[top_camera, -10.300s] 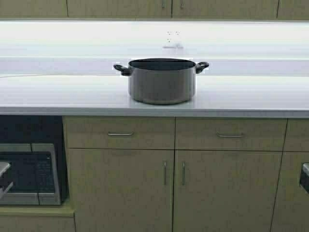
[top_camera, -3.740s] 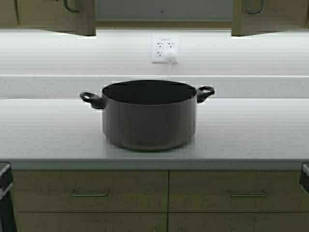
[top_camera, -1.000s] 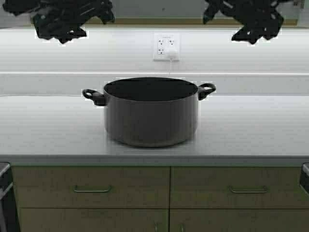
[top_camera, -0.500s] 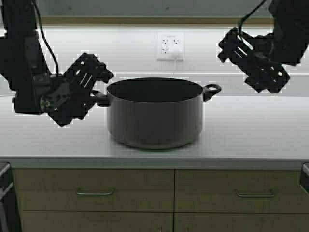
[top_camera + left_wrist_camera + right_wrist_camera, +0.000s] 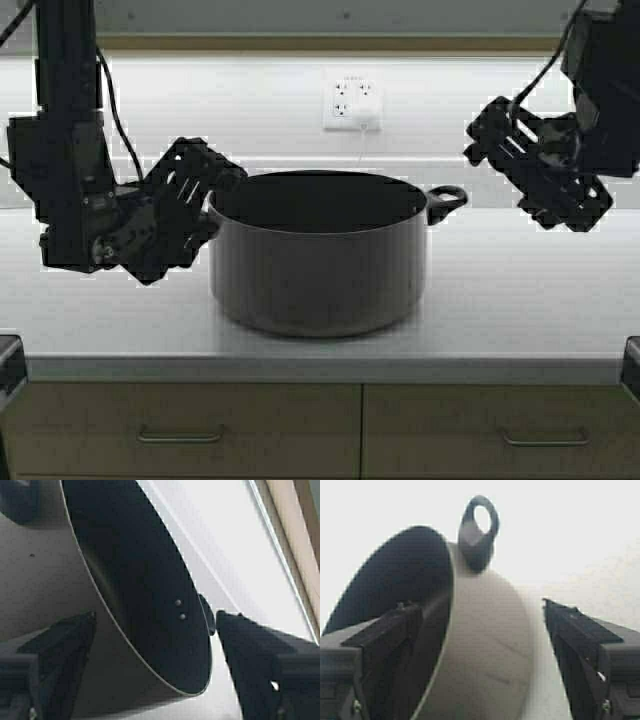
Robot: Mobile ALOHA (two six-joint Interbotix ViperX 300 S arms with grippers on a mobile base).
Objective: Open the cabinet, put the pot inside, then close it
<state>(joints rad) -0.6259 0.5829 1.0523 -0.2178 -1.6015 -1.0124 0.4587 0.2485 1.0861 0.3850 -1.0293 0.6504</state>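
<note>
The white cord [image 5: 361, 149] drops from the plug [image 5: 366, 112] behind the pot, so I expect it to stay behind and bend along the backsplash when I lift the pot.
The pot [image 5: 318, 255], wide, dark grey and lidless, stands on the white counter [image 5: 520, 300]. My left gripper [image 5: 215, 198] is open at the pot's left rim and hides the left handle. In the left wrist view the pot [image 5: 125, 595] fills the gap of the open left gripper [image 5: 155, 625]. My right gripper [image 5: 490, 140] hangs open above and to the right of the right loop handle [image 5: 447, 197], apart from it. The right wrist view shows that handle [image 5: 479, 530] ahead of the open right gripper [image 5: 480, 610]. Of the cabinet, only the lower edge [image 5: 320, 43] shows; its doors are out of view.
A wall outlet [image 5: 350, 103] with a plug sits on the backsplash behind the pot. Drawers with horizontal pulls [image 5: 180, 435] run below the counter's front edge. Bare counter lies to the right of the pot.
The robot has moved closer to the counter. Both arms have come down from cabinet height: the left gripper now reaches the pot's left rim, and the right gripper has sunk toward the right handle.
</note>
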